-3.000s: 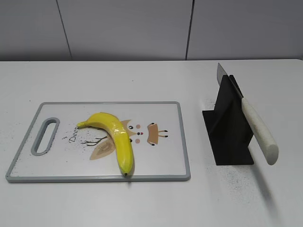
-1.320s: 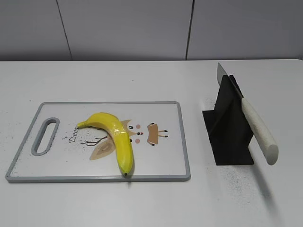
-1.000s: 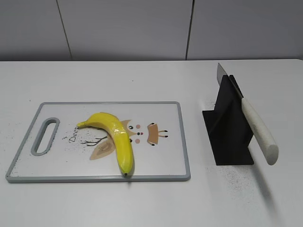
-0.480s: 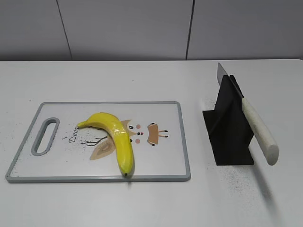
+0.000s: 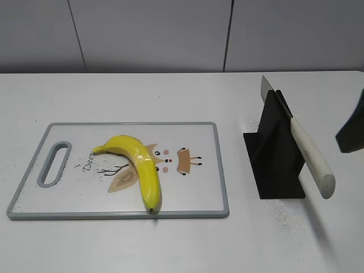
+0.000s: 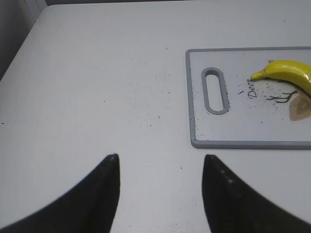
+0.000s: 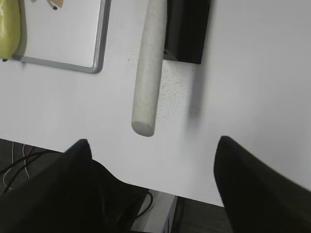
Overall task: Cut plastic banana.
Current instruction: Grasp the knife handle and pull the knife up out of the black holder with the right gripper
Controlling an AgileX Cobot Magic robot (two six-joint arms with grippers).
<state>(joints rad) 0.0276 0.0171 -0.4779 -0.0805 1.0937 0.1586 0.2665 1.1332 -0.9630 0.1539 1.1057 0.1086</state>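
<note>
My gripper will lift the knife (image 5: pixel 313 157) free upward and leave the stand standing, because the knife lies slanted in the black stand's open top (image 5: pixel 280 102).
A yellow plastic banana (image 5: pixel 139 168) lies on a white cutting board (image 5: pixel 190 193) with a grey rim. A knife with a white handle (image 5: pixel 310 156) rests slanted in a black stand (image 5: pixel 273 156), blade tip up at the back. My right gripper (image 7: pixel 153 142) is open and empty, above the table's front edge just short of the knife handle's end (image 7: pixel 147 77). Part of it shows at the right edge of the exterior view (image 5: pixel 351 131). My left gripper (image 6: pixel 160 159) is open and empty over bare table, left of the board (image 6: pixel 233 131). The banana's stem end (image 6: pixel 286 72) shows there.
The board has a handle slot (image 5: pixel 54 164) at its left end and a cartoon print in the middle. The black stand (image 7: pixel 187 26) stands right of the board's corner (image 7: pixel 73 39). Cables hang below the table's front edge (image 7: pixel 160 204). A grey wall runs behind the table.
A dark part of my right gripper has come into the exterior view at the right edge. The banana, board, knife and stand have not moved.
</note>
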